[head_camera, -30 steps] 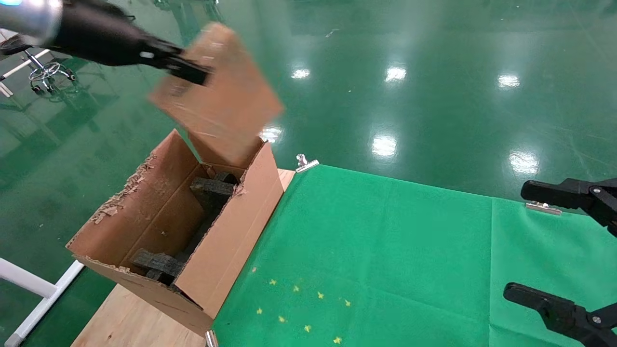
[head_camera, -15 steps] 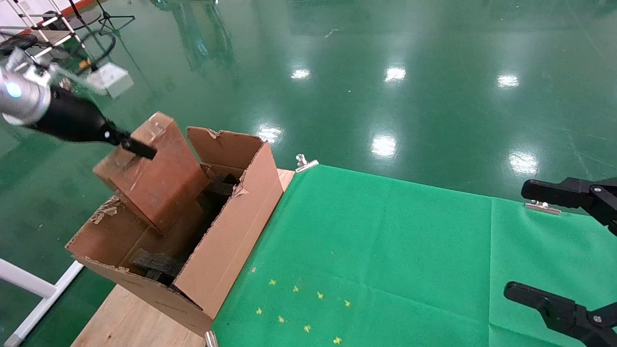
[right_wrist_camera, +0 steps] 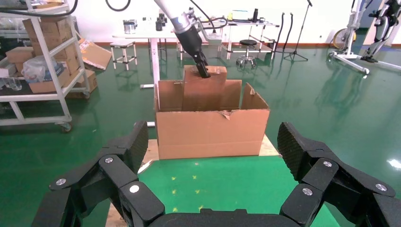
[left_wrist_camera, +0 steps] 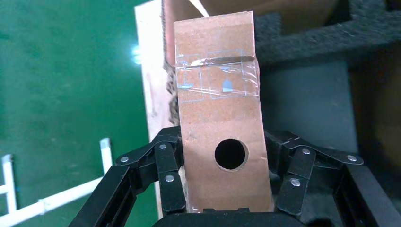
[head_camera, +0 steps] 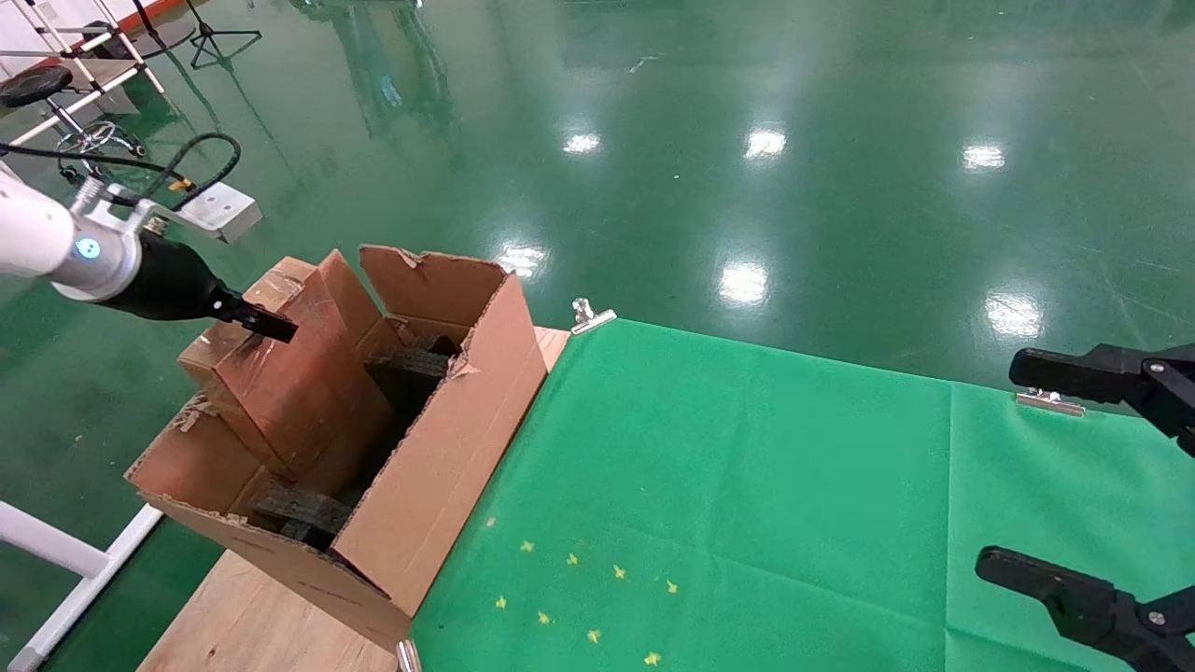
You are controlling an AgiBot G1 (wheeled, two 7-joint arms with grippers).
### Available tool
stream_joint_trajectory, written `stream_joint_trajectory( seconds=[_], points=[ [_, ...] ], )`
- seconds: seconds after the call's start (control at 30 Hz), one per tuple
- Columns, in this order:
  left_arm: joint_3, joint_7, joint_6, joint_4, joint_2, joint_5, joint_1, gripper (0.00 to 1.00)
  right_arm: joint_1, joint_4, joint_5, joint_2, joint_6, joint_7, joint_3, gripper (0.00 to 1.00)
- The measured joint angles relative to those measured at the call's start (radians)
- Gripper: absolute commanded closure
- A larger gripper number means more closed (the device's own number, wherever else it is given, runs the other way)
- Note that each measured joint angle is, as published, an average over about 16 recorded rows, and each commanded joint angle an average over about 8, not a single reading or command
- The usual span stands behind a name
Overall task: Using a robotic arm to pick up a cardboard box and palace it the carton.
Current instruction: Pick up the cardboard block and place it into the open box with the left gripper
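I should keep lowering my left gripper until the cardboard box reaches the black foam: the cardboard box's lower part is inside, aligned with the carton's long side.
My left gripper, black on a white arm with a blue ring, is shut on the narrow top face of the slim brown cardboard box. The box stands tilted with its lower part inside the large torn carton, beside the black foam inserts. In the left wrist view the fingers clamp both sides of the box, which has a round hole and clear tape. Foam lies beyond it. My right gripper is open and empty at the table's right.
The carton stands at the left end of a wooden table covered by green cloth with yellow star marks. Silver clips hold the cloth's far edge. The right wrist view shows the carton ahead and shelves behind.
My left gripper has come down and to the left with the box. The box has gone from above the carton to partly inside it. The right arm has not moved.
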Motion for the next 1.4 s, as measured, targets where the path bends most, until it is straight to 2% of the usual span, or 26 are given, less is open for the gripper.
stream_joint_trajectory(
  seconds=[0.63,1.23,1.27,1.3,1.4],
  points=[
    [-0.064,0.004,-0.134,0.079,0.016,-0.093,0.171,1.0,0.0,0.0,0.0,0.0,0.0,0.0,0.0,0.0],
    [-0.1,-0.022,-0.278,0.082,0.051,-0.144,0.33,1.0,0.0,0.0,0.0,0.0,0.0,0.0,0.0,0.0],
    [-0.1,-0.023,-0.282,0.081,0.053,-0.145,0.335,0.98,0.0,0.0,0.0,0.0,0.0,0.0,0.0,0.0],
    [-0.101,-0.023,-0.286,0.081,0.055,-0.145,0.34,0.89,0.0,0.0,0.0,0.0,0.0,0.0,0.0,0.0],
    [-0.102,-0.026,-0.294,0.08,0.059,-0.147,0.35,0.52,0.0,0.0,0.0,0.0,0.0,0.0,0.0,0.0]
  ],
)
